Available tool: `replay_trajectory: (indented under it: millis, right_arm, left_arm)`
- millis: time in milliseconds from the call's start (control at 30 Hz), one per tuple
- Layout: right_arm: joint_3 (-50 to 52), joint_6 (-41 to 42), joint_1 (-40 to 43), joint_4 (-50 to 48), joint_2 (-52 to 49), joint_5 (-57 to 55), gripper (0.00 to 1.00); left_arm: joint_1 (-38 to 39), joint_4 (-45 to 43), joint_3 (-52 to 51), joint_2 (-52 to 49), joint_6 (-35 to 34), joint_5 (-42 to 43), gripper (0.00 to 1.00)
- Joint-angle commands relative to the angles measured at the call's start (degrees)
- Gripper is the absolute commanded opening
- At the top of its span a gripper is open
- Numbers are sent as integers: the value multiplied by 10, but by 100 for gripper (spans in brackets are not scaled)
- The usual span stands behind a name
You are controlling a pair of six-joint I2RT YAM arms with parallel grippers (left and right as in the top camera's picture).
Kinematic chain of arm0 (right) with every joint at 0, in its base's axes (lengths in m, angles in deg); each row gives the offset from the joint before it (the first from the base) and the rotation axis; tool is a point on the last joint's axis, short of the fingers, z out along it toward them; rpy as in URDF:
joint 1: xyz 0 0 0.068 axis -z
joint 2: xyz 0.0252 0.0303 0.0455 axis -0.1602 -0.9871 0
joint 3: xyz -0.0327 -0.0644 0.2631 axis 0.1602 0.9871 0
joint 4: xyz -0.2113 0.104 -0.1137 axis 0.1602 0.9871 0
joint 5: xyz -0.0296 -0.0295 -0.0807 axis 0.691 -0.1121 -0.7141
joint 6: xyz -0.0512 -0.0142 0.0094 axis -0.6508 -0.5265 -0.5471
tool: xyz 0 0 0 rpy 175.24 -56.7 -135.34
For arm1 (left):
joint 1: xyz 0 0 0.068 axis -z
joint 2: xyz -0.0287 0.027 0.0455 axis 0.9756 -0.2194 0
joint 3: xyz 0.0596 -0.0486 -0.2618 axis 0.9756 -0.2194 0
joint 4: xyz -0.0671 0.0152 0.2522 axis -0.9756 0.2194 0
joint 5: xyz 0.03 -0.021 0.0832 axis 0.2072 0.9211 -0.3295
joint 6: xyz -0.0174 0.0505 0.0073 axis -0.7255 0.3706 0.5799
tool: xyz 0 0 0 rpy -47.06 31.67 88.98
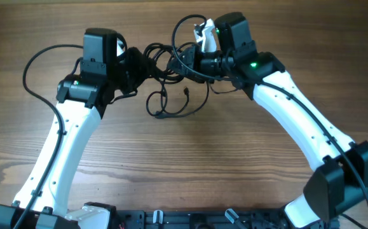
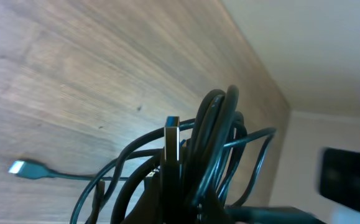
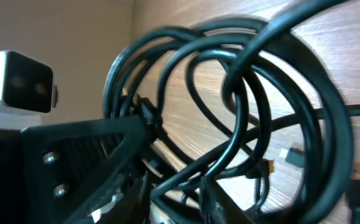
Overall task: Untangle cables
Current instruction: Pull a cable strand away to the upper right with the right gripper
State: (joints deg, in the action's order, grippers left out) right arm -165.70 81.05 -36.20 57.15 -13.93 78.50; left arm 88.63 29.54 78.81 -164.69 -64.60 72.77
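Note:
I should close my right gripper on just a loop and pull it clear of the bundle, because the cables' loops cross over each other between my grippers.
The cables are a tangle of thin black cords held up between my two grippers at the far middle of the wooden table. Loose loops with small plug ends trail down onto the wood. My left gripper is shut on the left side of the bundle. In the left wrist view the cords rise from its fingers beside a silver USB plug. My right gripper is shut on the right side. In the right wrist view the loops fill the frame above its fingers.
Another plug lies on the wood in the left wrist view. The table's far edge meets a pale wall. My left arm's thick wire loops out at the far left. The black base frame runs along the near edge.

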Motion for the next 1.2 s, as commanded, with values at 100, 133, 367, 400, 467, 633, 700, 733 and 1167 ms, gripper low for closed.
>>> replay_trajectory:
  millis: [100,133,367,400,467,633,700,733,1167]
  right_arm:
    - [-8,21,-2,-26,-24,52,40]
    - [-8,24,-2,-26,-26,52,40]
    - [-8,49,-2,-71,-28,68,38]
    - [-8,47,-3,-66,-28,68,37]
    - [-8,40,-6,-53,-28,67,37]
    - [-8,27,-2,-26,-28,67,39]
    - [-8,26,-2,-22,-28,70,41]
    - [-8,26,-4,-21,-28,74,42]
    - [-8,31,-24,-21,-45,36,32]
  left_arm:
    - [2,-12,10,-2,16,38,4]
    - [2,-12,10,-2,16,40,4]
    - [19,-21,10,-5,16,42,4]
    - [21,-24,10,-5,16,42,4]
    - [21,-31,10,-5,16,41,4]
    - [20,-31,10,-5,31,33,4]
    - [20,-32,10,-5,31,33,4]
    - [20,-34,10,-5,31,33,4]
    - [24,-56,10,-5,29,68,4]
